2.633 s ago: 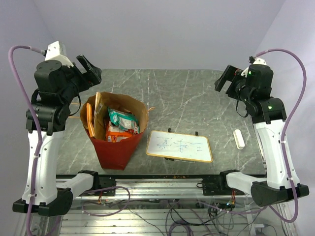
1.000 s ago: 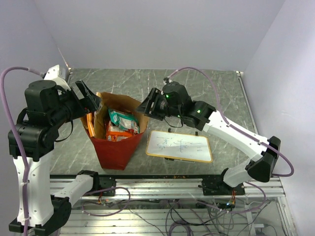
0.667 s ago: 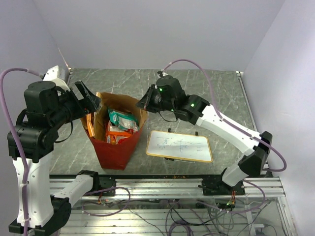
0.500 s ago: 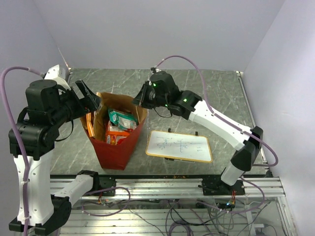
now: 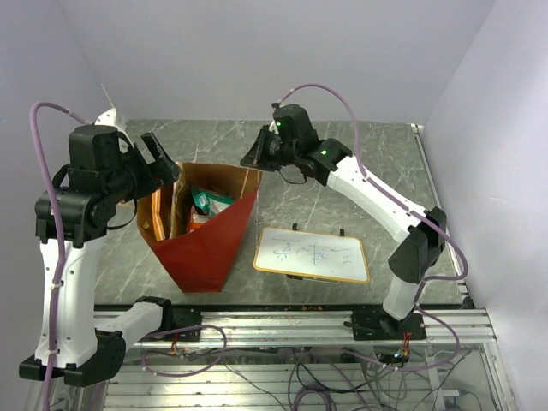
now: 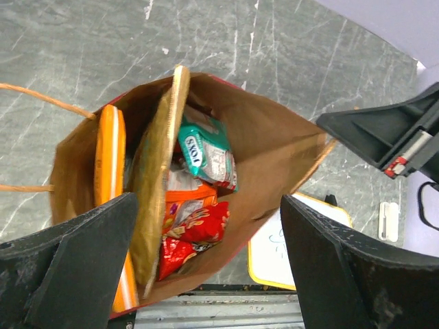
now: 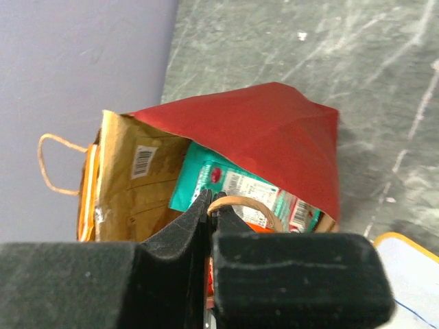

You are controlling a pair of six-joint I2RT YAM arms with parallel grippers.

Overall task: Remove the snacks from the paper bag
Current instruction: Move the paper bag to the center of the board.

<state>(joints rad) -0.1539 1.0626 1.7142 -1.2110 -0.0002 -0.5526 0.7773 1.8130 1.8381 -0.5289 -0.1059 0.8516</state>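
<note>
The orange packet point(image 6: 110, 159) crowds the side of the paper bag across from the handle in the robot's right gripper, so the left gripper should hold the string handle there point(image 6: 49, 101) and free the right gripper to reach in.
The red paper bag point(image 5: 210, 248) stands upright at the left, its brown inside showing. Snacks fill it: a teal packet point(image 6: 206, 151), a red packet point(image 6: 199, 226), a tall tan chip bag point(image 6: 158, 185) and a flat orange packet point(image 6: 110, 171). My left gripper point(image 6: 207, 205) hangs open above the bag's mouth, touching nothing. My right gripper point(image 7: 214, 204) is shut on the bag's thin string handle point(image 7: 247, 202) at the right rim, just above the teal packet point(image 7: 226, 181). From the top view, the right gripper point(image 5: 254, 160) holds the far right corner of the rim taut.
A yellow-framed whiteboard point(image 5: 312, 254) lies flat right of the bag. A small white bar point(image 6: 389, 221) lies to the right of it. The bag's other string handle point(image 7: 51, 161) hangs off its left side. The right arm point(image 5: 368, 193) stretches across the table above the board.
The right arm swung in from the right side to the bag's rim and shut on the string handle. The rim is now pulled taut toward the back right. The left gripper stayed open.
</note>
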